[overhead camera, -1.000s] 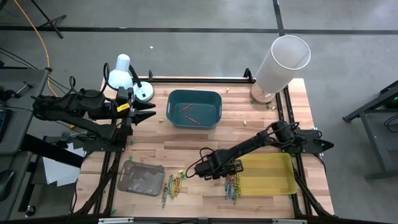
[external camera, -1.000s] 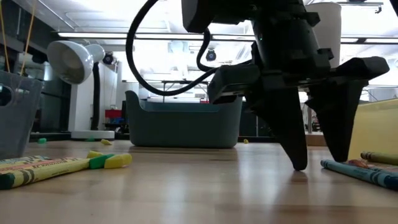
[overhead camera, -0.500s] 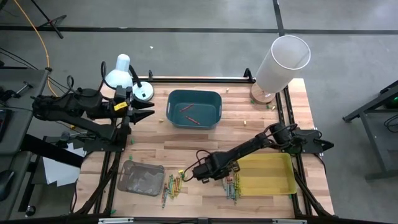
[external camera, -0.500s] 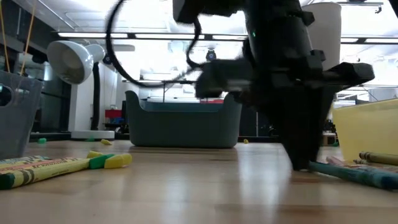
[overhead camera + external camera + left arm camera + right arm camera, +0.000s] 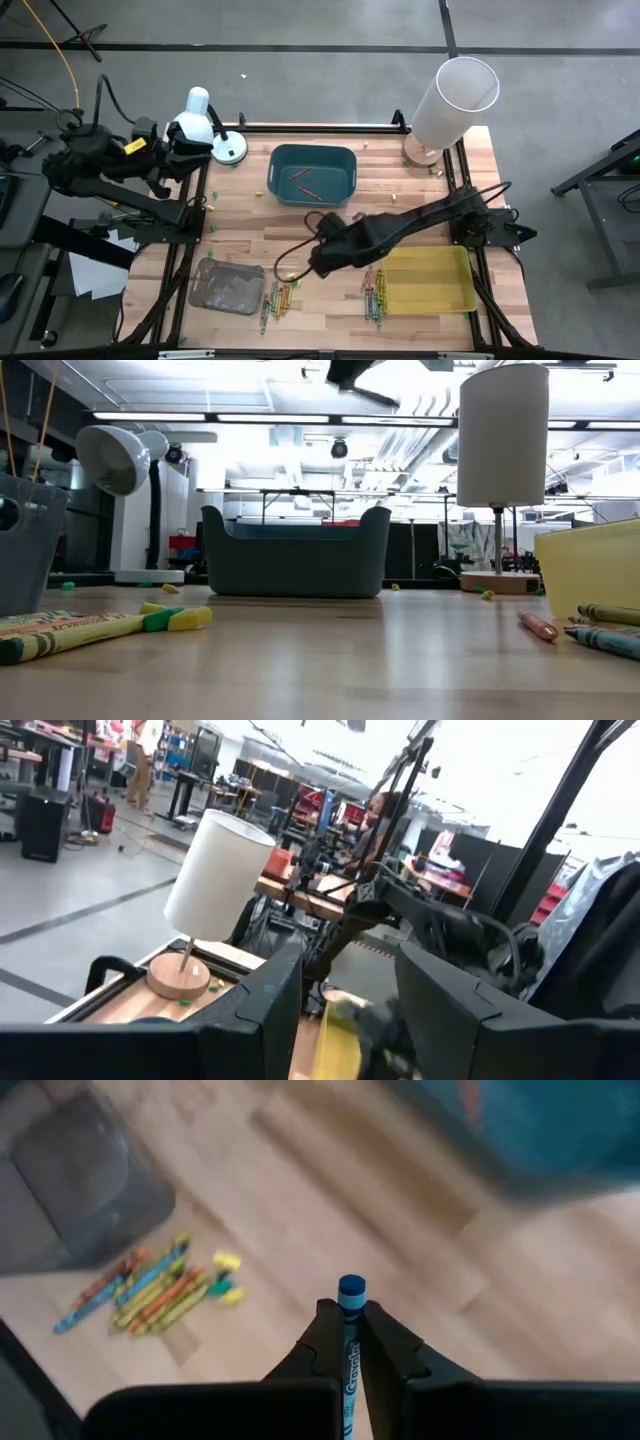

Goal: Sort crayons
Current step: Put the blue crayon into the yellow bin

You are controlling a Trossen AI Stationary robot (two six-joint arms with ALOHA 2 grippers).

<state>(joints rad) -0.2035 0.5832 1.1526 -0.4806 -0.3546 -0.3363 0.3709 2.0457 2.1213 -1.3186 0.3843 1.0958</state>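
My right gripper is carrying the blue crayon and should go on until the crayon is above the yellow tray (image 5: pixel 428 283). The tray is empty, and the teal bin has red crayons (image 5: pixel 310 193) in it.
My right gripper (image 5: pixel 350 1318) hangs above the table's middle (image 5: pixel 318 258), shut on a blue crayon (image 5: pixel 350 1342); part of it shows at the low view's top edge. Loose crayons lie in one heap (image 5: pixel 276 297) by the grey tray (image 5: pixel 228 287) and another (image 5: pixel 373 295) beside the yellow tray (image 5: pixel 430 280). In the low view I see yellow and green crayons (image 5: pixel 90 628) at the left, and others (image 5: pixel 590 630) at the right. Red crayons lie in the teal bin (image 5: pixel 312 175). My left gripper (image 5: pixel 350 1020) is open at the table's far left (image 5: pixel 200 148). My right gripper pinches the blue crayon's paper-wrapped shaft (image 5: pixel 350 1365) between its two fingers (image 5: pixel 325 1338). The crayon lies across the fingers, and its blue end (image 5: pixel 351 1288) sticks out to one side. The fingers point down at the table, and the crayon is lifted clear.
A white desk lamp (image 5: pixel 205 120) stands at the far left. A white cylinder on a wooden foot (image 5: pixel 455 100) stands at the far right corner. Small crumbs (image 5: pixel 400 185) dot the wood. Black rails (image 5: pixel 320 127) edge the table.
My right gripper has shut on the blue crayon at the heap beside the yellow tray. It has then risen to the top edge of the low view, carrying the crayon clear of the table and a little toward the left. My left arm has drawn back toward the far left corner.
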